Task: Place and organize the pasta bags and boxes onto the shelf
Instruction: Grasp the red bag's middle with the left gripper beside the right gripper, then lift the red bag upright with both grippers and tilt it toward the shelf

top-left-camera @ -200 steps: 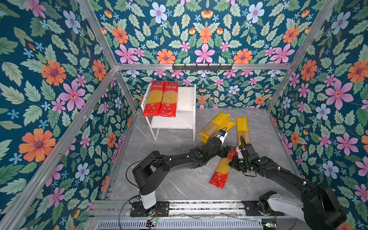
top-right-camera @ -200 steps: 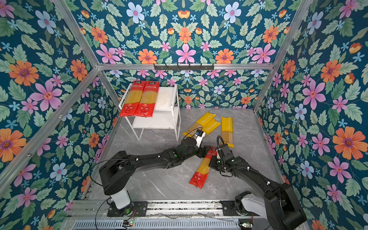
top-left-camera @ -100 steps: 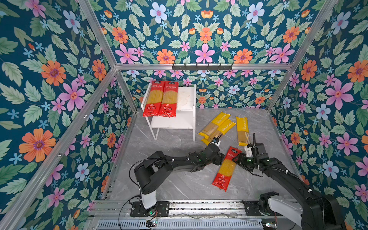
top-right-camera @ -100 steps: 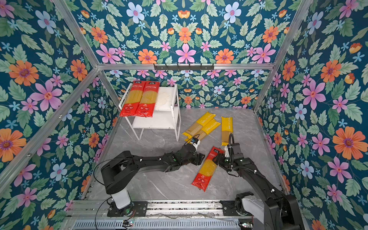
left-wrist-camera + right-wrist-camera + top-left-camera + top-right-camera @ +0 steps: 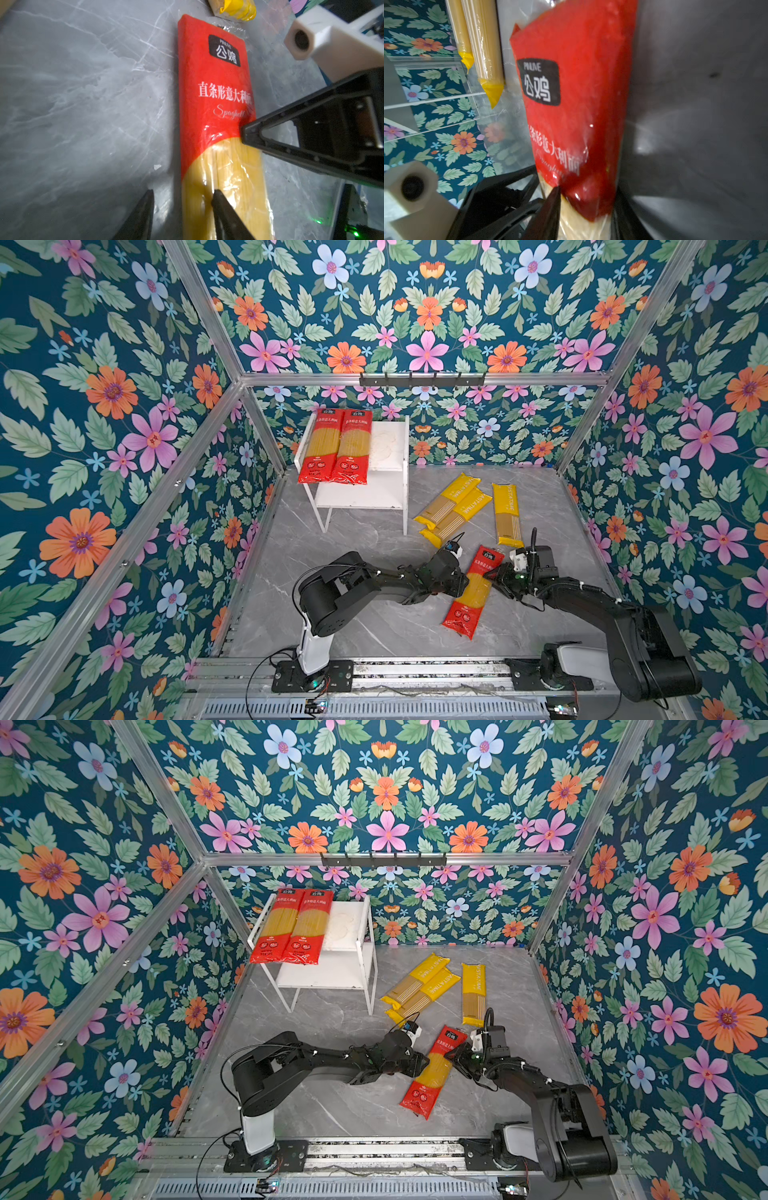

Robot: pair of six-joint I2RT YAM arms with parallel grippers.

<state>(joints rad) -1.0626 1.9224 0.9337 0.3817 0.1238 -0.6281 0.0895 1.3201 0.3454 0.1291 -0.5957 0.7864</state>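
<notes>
The spaghetti pack in my right gripper (image 5: 482, 564) is a long way from the shelf, so I should raise the pack and grab its near red end (image 5: 464, 617) with my left gripper.
A red-ended spaghetti pack (image 5: 473, 593) (image 5: 432, 1077) lies slanted on the grey floor between both arms. My right gripper (image 5: 493, 572) (image 5: 586, 199) is shut on it near its red far end (image 5: 577, 83). My left gripper (image 5: 464, 585) (image 5: 184, 193) stands open astride the pack's long edge. One of its fingers (image 5: 217, 197) rests on the clear middle and the other stays off on the floor. Two red packs (image 5: 336, 445) (image 5: 291, 925) lie side by side on the white shelf's (image 5: 388, 489) top board. Three yellow packs (image 5: 453, 506) (image 5: 506, 510) (image 5: 473, 988) lie on the floor right of the shelf.
The shelf (image 5: 332, 969) stands at the back left against the flowered wall. Its top board has a bare stained strip (image 5: 388, 443) on the right, and the lower board is bare. Aluminium posts and flowered walls close in both sides. A rail (image 5: 395, 672) runs along the near edge.
The left gripper drew back from near the yellow packs to the red pack's middle and narrowed. The right gripper let go, shifted, then closed on the pack's far part.
</notes>
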